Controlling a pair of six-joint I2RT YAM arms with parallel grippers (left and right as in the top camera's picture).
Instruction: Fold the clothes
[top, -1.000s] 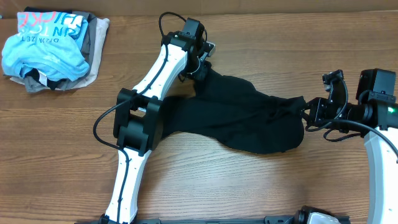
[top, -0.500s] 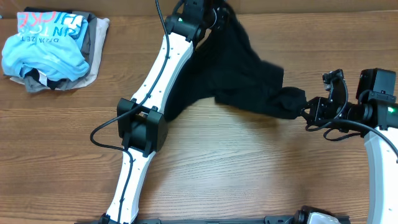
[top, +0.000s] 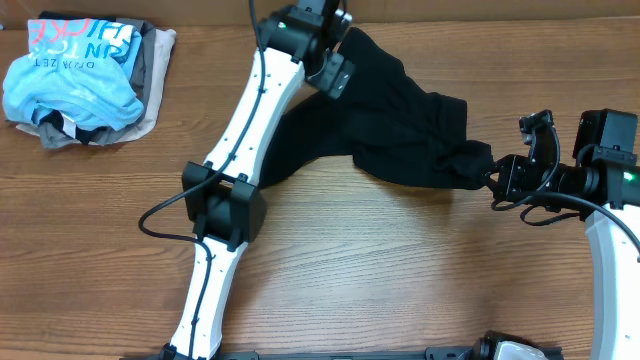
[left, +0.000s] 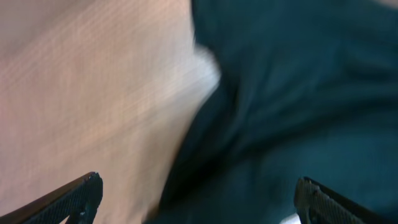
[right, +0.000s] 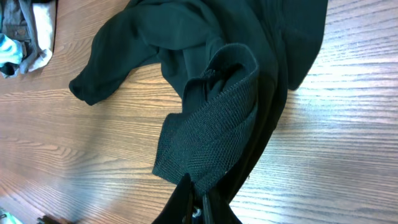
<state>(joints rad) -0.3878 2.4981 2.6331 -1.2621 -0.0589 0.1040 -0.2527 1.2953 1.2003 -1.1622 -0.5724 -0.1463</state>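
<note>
My right gripper holds one end of the black shirt (top: 469, 164), and my left gripper is open. My left gripper should keep going to the other end's free edge (top: 298, 110) and close there.
The black shirt (top: 400, 130) lies rumpled across the back middle of the table, running from under the left arm to the right. Above its far corner hovers my left gripper (top: 338, 72), and the left wrist view shows the left gripper (left: 199, 186) open wide, with blurred black cloth (left: 298, 93) below and nothing between the fingers. My right gripper (top: 497, 178) is shut on the shirt's right end. In the right wrist view the right gripper (right: 199, 199) pinches a bunched fold of the black fabric (right: 211, 137) just above the wood.
A pile of other garments sits at the back left: a light blue shirt (top: 70, 75) on top of beige and grey ones (top: 155, 70). The left arm stretches diagonally over the table's middle. The wooden table (top: 400, 280) extends toward the front.
The left gripper carried the shirt's corner toward the far edge, then opened and let it go. The cloth has settled there. The right gripper has stayed shut in place.
</note>
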